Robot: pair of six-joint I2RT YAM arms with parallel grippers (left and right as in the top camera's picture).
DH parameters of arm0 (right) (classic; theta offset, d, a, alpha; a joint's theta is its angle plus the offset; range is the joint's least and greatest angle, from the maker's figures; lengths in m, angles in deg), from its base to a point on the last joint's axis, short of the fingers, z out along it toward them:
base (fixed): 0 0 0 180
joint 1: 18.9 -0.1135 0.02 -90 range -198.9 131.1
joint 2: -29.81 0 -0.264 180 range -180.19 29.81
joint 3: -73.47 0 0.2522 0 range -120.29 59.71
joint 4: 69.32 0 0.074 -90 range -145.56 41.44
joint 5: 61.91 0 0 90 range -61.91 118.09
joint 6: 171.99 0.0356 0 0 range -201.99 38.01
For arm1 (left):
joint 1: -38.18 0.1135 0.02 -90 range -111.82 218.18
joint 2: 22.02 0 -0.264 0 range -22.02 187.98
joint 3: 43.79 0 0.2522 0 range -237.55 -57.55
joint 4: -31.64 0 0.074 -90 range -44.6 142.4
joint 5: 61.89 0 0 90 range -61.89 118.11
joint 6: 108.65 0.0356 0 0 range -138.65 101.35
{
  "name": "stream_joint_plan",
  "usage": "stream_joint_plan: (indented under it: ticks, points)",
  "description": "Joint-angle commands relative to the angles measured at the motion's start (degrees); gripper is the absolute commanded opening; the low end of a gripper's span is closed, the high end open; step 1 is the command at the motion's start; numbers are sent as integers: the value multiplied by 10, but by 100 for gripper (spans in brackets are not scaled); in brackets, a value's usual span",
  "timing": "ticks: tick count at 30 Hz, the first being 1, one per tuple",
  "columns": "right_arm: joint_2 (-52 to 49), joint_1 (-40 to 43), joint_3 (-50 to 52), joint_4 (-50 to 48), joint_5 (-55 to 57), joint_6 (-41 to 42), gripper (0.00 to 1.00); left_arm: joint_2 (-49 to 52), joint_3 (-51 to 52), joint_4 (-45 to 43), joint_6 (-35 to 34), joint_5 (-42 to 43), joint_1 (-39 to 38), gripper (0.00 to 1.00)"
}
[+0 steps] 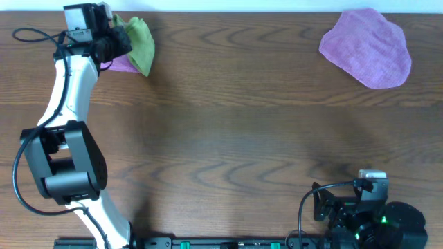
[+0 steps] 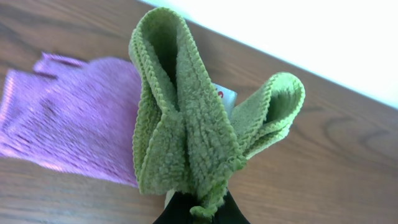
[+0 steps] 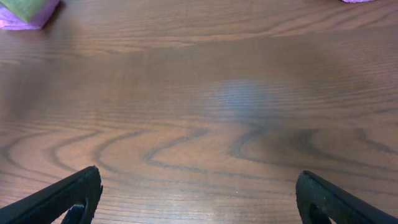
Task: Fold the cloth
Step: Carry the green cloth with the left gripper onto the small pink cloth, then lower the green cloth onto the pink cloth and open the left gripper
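My left gripper should carry the lime-green cloth (image 2: 177, 81) to the left, since the small purple cloth lies on that side, and lay it flat over the small purple cloth (image 2: 84, 118).
The lime-green cloth (image 1: 141, 40) is bunched at the table's far left corner, its edge pinched in my left gripper (image 1: 116, 43), which is shut on it. In the left wrist view the cloth (image 2: 186, 124) rises in two loops from the dark jaws of the gripper (image 2: 198, 211), with a white tag (image 2: 225, 96) peeking out behind. My right gripper (image 3: 199, 199) hovers open over bare wood, holding nothing. It is parked at the near right (image 1: 320, 202). From there the cloth (image 3: 25, 7) shows small at the far left.
A small purple cloth (image 2: 68, 124) lies flat under and beside the green one (image 1: 124, 66). A large purple cloth (image 1: 367, 48) lies at the far right. The table's far edge runs just behind both.
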State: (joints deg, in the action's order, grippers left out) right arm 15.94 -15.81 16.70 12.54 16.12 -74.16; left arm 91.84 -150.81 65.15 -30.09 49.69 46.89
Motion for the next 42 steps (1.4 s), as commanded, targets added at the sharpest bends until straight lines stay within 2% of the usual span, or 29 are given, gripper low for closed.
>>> stream_joint_plan:
  ticks: [1,18,22,37,42]
  points:
    - [1,3,0,0,1,-6,99,-12,-19,-14,14,-8,12,6]
    - [1,3,0,0,1,-6,99,31,-19,-43,-1,14,15,6]
    - [1,3,0,0,1,-6,99,57,-19,-50,-4,56,17,6]
    - [1,3,0,0,1,-6,99,65,-21,-50,-1,32,26,6]
    - [1,3,0,0,1,-6,99,65,-22,-32,-1,-9,38,6]
